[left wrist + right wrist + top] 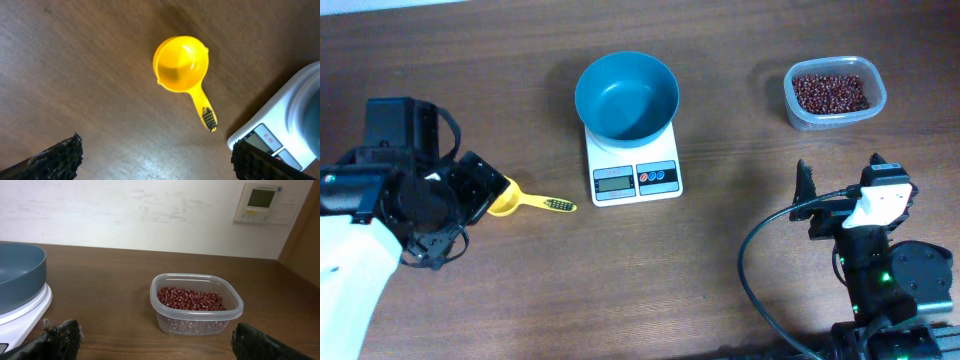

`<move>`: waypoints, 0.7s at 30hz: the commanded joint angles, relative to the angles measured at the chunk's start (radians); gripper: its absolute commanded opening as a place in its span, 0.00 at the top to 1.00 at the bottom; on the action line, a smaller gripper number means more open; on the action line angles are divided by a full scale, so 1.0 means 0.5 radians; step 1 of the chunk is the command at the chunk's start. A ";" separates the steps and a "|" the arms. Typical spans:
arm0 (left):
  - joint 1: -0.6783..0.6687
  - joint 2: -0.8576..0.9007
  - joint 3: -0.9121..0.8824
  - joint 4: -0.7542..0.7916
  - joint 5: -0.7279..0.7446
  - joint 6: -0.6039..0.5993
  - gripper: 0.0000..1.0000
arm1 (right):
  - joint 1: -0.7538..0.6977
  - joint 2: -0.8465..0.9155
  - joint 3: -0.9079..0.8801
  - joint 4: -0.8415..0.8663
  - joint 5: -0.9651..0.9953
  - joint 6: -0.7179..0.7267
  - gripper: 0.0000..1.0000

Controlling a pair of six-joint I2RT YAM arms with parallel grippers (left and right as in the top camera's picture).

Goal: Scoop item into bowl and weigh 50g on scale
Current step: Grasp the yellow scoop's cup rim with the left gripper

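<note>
My open left fingers are lowering, the yellow scoop's cup point(506, 203) open upward and clear of the scale, and should continue until they straddle the cup's rim point(156, 66), then close.
The teal-blue bowl point(626, 95) stands empty on the white scale point(634, 178) at the table's middle; both show in the right wrist view, bowl point(17, 277) on scale point(25, 317). The red-brown beans point(830, 93) fill a clear tub point(835, 118) at the back right, also seen in the right wrist view point(190, 299). A yellow scoop point(520, 201) lies on the table left of the scale, clear in the left wrist view point(182, 67). My left gripper point(480, 190) is open over the scoop's bowl end point(155, 160). My right gripper point(838, 175) is open and empty, in front of the tub point(155, 340).
The scale's corner point(280, 135) lies just right of the scoop's handle. A white wall with a thermostat panel point(261, 202) stands behind the table. Black cables point(760, 280) loop by the right arm's base.
</note>
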 commanded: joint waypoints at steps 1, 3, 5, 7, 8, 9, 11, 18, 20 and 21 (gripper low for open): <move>-0.008 0.013 -0.047 0.082 -0.061 -0.040 0.01 | -0.006 -0.015 -0.010 -0.014 0.032 0.008 0.01; -0.008 0.030 -0.047 0.134 -0.080 -0.040 0.01 | -0.006 -0.015 -0.009 -0.014 0.032 0.008 0.01; -0.008 0.058 -0.047 0.169 -0.080 -0.040 0.01 | -0.006 -0.015 -0.009 -0.014 0.032 0.008 0.01; -0.008 0.103 -0.047 0.185 -0.080 -0.040 0.01 | -0.006 -0.015 -0.010 -0.014 0.032 0.008 0.01; -0.008 0.136 -0.047 0.191 -0.079 -0.040 0.01 | -0.006 -0.015 -0.010 -0.014 0.032 0.008 0.01; -0.008 0.159 -0.047 0.194 -0.079 -0.040 0.01 | -0.006 -0.015 -0.010 -0.014 0.032 0.008 0.01; -0.008 0.230 -0.047 0.200 -0.077 -0.059 0.01 | -0.006 -0.015 -0.010 -0.014 0.032 0.008 0.01; -0.008 0.482 -0.047 0.256 -0.071 -0.220 0.01 | -0.006 -0.015 -0.010 -0.014 0.032 0.008 0.01; -0.008 0.533 -0.047 0.291 -0.056 -0.220 0.01 | -0.006 -0.015 -0.009 -0.014 0.032 0.008 0.01; -0.008 0.554 -0.047 0.302 -0.056 -0.220 0.01 | -0.006 -0.015 -0.009 -0.014 0.032 0.008 0.01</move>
